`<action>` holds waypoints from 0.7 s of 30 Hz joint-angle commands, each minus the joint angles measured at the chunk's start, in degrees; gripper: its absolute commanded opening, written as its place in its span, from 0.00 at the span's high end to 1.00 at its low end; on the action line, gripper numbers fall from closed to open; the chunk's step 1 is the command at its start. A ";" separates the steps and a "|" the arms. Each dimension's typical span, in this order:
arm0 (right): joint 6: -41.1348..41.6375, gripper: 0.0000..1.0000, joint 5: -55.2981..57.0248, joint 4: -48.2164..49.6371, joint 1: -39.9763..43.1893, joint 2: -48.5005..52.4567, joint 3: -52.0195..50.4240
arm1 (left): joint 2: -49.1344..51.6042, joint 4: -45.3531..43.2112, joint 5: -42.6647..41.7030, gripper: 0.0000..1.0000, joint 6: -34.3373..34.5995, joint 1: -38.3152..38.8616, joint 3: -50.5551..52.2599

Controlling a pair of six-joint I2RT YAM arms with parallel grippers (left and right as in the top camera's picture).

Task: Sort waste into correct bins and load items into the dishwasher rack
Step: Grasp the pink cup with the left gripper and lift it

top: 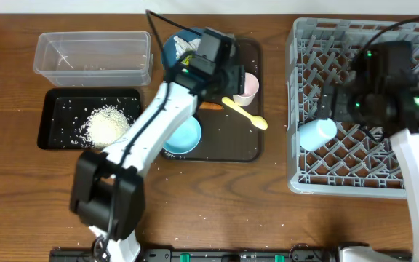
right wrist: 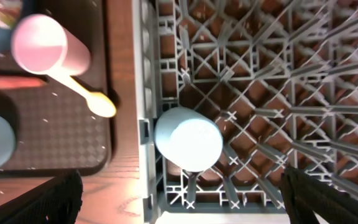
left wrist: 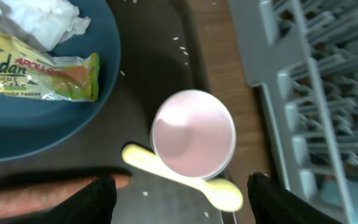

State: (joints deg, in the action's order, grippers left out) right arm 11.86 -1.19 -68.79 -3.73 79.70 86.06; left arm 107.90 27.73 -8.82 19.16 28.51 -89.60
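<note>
The pink cup is standing below my left gripper, away from the grey rack. My left gripper should pick up the cup and pass it to my right gripper.
My left gripper is open and empty above the pink cup and the pale yellow spoon, with the orange carrot by its left finger. The dark blue dish holds the yellow-green wrapper and white tissue. My right gripper is open and empty over the grey rack, above the light blue cup lying in it. In the overhead view, rice lies in the black tray, beside the clear tub and the pale blue bowl.
The dark brown serving tray carries the dish, bowl, pink cup, spoon and carrot. The rack fills the right side, with the cup near its left wall. Loose rice grains dot the table.
</note>
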 commanded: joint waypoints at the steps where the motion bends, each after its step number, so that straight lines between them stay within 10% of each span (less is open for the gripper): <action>1: -0.81 0.01 0.85 -0.26 -0.42 -1.97 0.92 | 3.98 -1.55 6.14 0.29 3.82 0.00 0.28; 9: -1.68 0.01 0.98 -0.63 -0.42 -3.19 0.87 | 9.49 -3.69 6.08 0.30 5.62 -0.17 0.28; 15: -1.70 0.01 0.98 -0.66 -0.42 -3.19 0.87 | 9.92 -3.89 5.84 0.60 6.75 -0.17 0.28; 21: -1.70 0.01 0.98 -0.63 -0.42 -3.19 0.87 | 11.04 -3.85 4.98 0.62 6.88 0.79 0.28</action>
State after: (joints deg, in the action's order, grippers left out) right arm 11.03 -0.99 -69.38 -3.73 76.95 86.19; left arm 117.71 23.90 -3.97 25.56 28.69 -89.58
